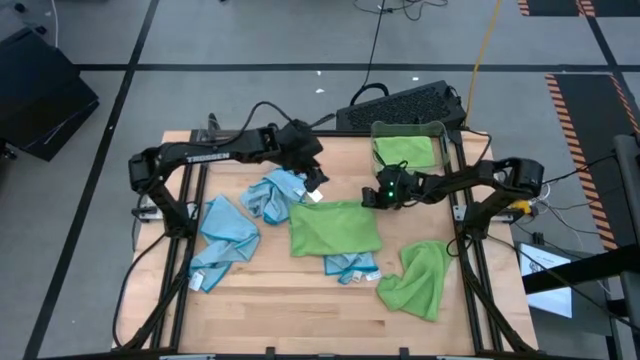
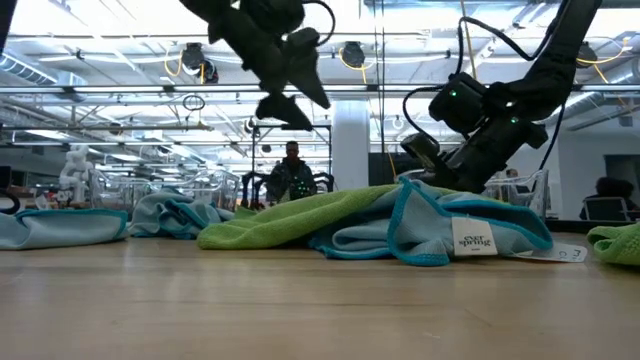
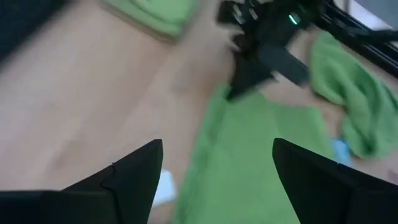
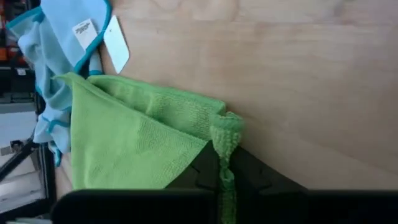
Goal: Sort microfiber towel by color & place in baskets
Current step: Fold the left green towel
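Note:
My gripper is about to lift the green towel's corner; the blue towel [image 1: 349,264] beneath should stay behind, as its end sticks out past the green towel's straight edge [image 1: 346,253].
A green towel [image 1: 335,230] lies spread in the middle of the table, over part of a blue towel [image 1: 350,266]. My right gripper [image 1: 372,197] is shut on the green towel's far right corner. My left gripper [image 1: 313,176] hangs open above the table, over the green towel's far left corner and beside a crumpled blue towel [image 1: 275,195]. Its fingers [image 3: 134,177] have nothing between them. A third blue towel [image 1: 225,235] lies at the left and a crumpled green towel [image 1: 420,280] near the right front. A clear basket [image 1: 440,128] at the far right holds a green towel. My right gripper pinches the green towel's far right corner [image 4: 227,127] between its two fingers, where the hemmed edge is bunched into a small upright ridge. The fingers slant down from the table's far right. The rest of the towel [image 4: 137,143] lies flat on the table.
A dark case with a handle [image 1: 400,103] lies just beyond the table's far edge, behind the basket. A white tag [image 1: 315,196] sticks out of the blue towel by the green towel's far left corner. Bare wood shows along the near edge [image 1: 290,310].

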You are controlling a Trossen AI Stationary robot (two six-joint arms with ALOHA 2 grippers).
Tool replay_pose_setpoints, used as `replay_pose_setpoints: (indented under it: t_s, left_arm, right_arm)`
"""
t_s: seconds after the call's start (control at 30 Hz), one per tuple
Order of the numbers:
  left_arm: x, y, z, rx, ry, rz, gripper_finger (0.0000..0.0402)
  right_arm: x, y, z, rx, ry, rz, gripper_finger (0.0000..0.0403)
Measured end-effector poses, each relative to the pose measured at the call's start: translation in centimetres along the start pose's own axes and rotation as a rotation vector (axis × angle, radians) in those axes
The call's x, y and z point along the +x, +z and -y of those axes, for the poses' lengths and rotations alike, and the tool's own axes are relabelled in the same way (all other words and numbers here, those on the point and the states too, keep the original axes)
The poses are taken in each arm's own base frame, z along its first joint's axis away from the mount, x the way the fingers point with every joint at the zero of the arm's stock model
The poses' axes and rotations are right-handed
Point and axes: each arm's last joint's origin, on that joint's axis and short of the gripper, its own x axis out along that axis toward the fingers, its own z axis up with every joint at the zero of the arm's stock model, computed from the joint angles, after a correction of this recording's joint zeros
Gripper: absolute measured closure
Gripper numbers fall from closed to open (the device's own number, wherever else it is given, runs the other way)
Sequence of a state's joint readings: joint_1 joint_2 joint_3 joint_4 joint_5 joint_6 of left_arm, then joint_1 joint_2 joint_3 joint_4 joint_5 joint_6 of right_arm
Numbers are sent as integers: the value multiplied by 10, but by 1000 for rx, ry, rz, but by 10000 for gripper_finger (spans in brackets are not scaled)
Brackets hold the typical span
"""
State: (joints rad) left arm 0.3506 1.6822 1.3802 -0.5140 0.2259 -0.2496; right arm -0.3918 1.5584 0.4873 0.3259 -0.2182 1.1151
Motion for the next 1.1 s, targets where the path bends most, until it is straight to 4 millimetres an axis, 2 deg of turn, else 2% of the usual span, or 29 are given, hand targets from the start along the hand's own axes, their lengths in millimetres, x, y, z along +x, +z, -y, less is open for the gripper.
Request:
replay_pose_setpoints:
  t_s: [0.13,0.23,0.37,0.5,0.77,0.93,1.1]
  left_arm:
    - [21,12,7,51,-61,28,94]
    - [46,15,10,117,-87,13,94]
    - [84,9,11,157,-134,-57,94]
    - [111,3,8,191,-167,-89,93]
    - [133,5,5,307,-169,7,93]
    - [148,-2,1,332,-202,-14,95]
    - [159,-10,-3,315,-224,-57,131]
  right_arm:
    - [-9,2,-6,-23,17,48,398]
    - [-13,3,-11,-29,42,66,398]
    - [-17,4,-17,-36,79,74,400]
    - [-18,5,-20,-42,123,65,400]
    - [-19,6,-29,-93,219,45,400]
    - [-19,6,-30,-103,237,35,400]
    - [-20,7,-33,-124,265,50,399]
